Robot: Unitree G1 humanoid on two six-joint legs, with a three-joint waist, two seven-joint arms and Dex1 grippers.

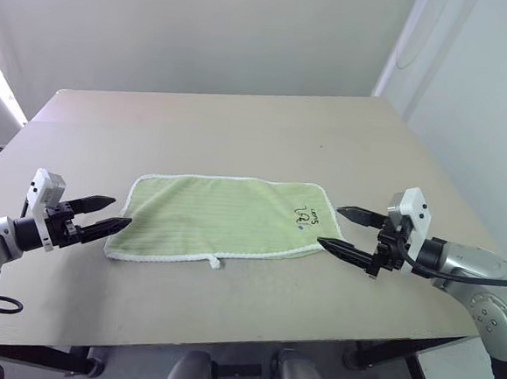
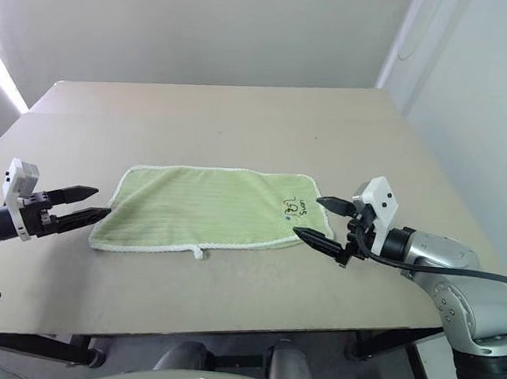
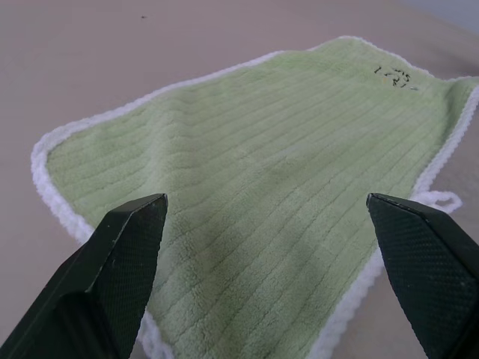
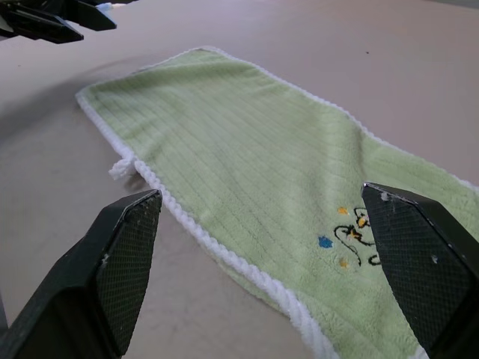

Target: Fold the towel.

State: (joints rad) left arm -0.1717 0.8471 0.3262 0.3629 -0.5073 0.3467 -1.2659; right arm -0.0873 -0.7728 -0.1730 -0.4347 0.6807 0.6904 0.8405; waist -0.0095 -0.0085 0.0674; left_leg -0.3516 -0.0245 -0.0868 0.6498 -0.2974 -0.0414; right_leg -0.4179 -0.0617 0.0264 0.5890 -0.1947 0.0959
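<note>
The robot will carry the white loop tag [image 1: 214,262] over to the towel's far side when it folds the towel, because the tag sticks out from the towel's near edge [image 1: 165,258].
The towel [image 1: 220,218], pale lime green with white edging, lies flat and unfolded on the beige table [image 1: 241,127]. Black scribbled marks [image 1: 307,216] sit near its right end, and a small white loop tag [image 1: 215,262] sticks out from its near edge. My left gripper [image 1: 107,214] hovers open just off the towel's left end, fingers pointing at it. Just off the right end, my right gripper [image 1: 345,231] is open too, aimed at the corner with the marks. Neither gripper holds anything. The left wrist view looks along the towel [image 3: 262,187] between its black fingers [image 3: 123,247]; the right wrist view does the same [image 4: 247,164].
The table's near edge [image 1: 251,330] runs just below the towel, and its right edge [image 1: 448,170] falls away beside the right arm. Bare tabletop stretches behind the towel to a pale wall [image 1: 205,28].
</note>
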